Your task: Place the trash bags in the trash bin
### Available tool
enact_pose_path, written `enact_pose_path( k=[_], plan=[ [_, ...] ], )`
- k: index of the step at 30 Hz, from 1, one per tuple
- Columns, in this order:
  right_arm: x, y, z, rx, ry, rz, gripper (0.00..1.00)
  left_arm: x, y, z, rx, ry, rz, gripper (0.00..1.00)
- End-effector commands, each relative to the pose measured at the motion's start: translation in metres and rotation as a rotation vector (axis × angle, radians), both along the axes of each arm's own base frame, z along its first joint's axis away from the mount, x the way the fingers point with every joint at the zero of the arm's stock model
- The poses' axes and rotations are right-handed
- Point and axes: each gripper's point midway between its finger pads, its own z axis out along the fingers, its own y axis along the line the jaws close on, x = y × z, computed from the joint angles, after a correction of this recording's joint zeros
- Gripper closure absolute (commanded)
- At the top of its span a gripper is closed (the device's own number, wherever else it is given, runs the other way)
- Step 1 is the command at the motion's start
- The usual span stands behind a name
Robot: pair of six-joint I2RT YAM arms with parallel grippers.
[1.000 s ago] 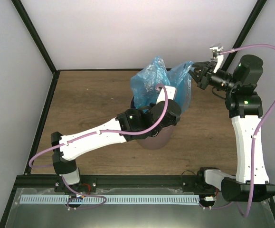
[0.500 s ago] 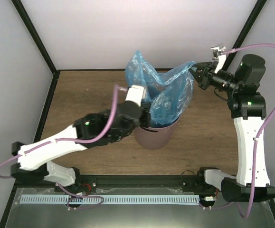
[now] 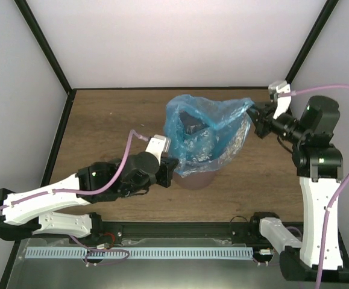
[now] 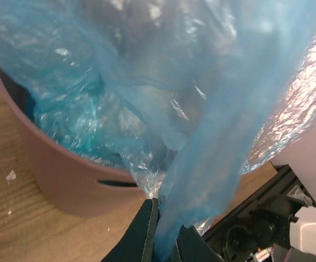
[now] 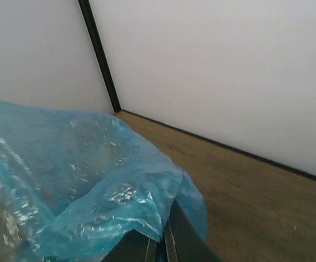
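The trash bag's lower part [image 3: 199, 142] is inside the trash bin, so the robot's right gripper should keep bringing the bag's edge down until it hangs outside the trash bin's rim [image 3: 237, 143], and then let go.
The light-blue trash bag [image 3: 207, 129] is stretched open over the mauve-brown trash bin [image 3: 195, 179], with its lower part down inside the bin. My left gripper [image 3: 169, 164] is shut on the bag's near-left edge, beside the bin's rim. The left wrist view shows the bag [image 4: 163, 98] pinched between the jaws and the bin [image 4: 65, 180] with a handle cut-out. My right gripper [image 3: 254, 113] is shut on the bag's far-right edge, held above and right of the bin. The right wrist view shows the bag [image 5: 76, 180] caught in the jaws.
The wooden table [image 3: 108, 132] is enclosed by white walls with black frame posts [image 3: 44, 45]. A black rail [image 3: 180, 229] runs along the near edge by the arm bases.
My left gripper has pulled its edge of the bag down and toward the near left, off the bin's top. My right gripper has dropped slightly. The bag mouth now spreads wide over the bin.
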Motion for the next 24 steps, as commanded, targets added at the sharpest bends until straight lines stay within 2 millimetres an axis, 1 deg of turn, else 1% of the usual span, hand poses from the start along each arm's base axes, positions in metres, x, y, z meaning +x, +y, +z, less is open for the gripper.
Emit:
enact_pose_path(
  k=[1,3,7,10,12,16,20,24],
  plan=[
    [-0.008,-0.009,-0.041,-0.08,0.055,-0.049,0.99,-0.012,0.007,-0.007,-0.044,0.056,0.002,0.96],
    [-0.009,-0.009,-0.058,-0.084,0.086,-0.043,0.99,-0.011,0.014,-0.012,-0.03,0.059,0.023,0.96],
    [-0.006,-0.01,-0.081,-0.08,0.136,-0.052,0.99,-0.004,0.032,-0.026,0.03,0.044,0.087,0.96],
    [0.0,-0.015,-0.098,-0.09,0.166,-0.084,0.99,0.007,0.048,-0.036,0.071,-0.008,0.167,0.96],
    [0.003,-0.018,-0.107,-0.1,0.18,-0.103,0.99,0.014,0.054,-0.04,0.099,-0.036,0.202,0.96],
    [0.005,-0.024,-0.12,-0.127,0.195,-0.132,0.99,0.018,0.052,-0.051,0.143,-0.04,0.21,0.96],
    [0.0,-0.025,-0.128,-0.144,0.193,-0.138,0.99,0.019,0.049,-0.062,0.159,-0.035,0.21,0.96],
    [-0.004,-0.028,-0.141,-0.17,0.199,-0.147,0.99,0.025,0.054,-0.071,0.187,-0.037,0.229,0.96]
  ],
)
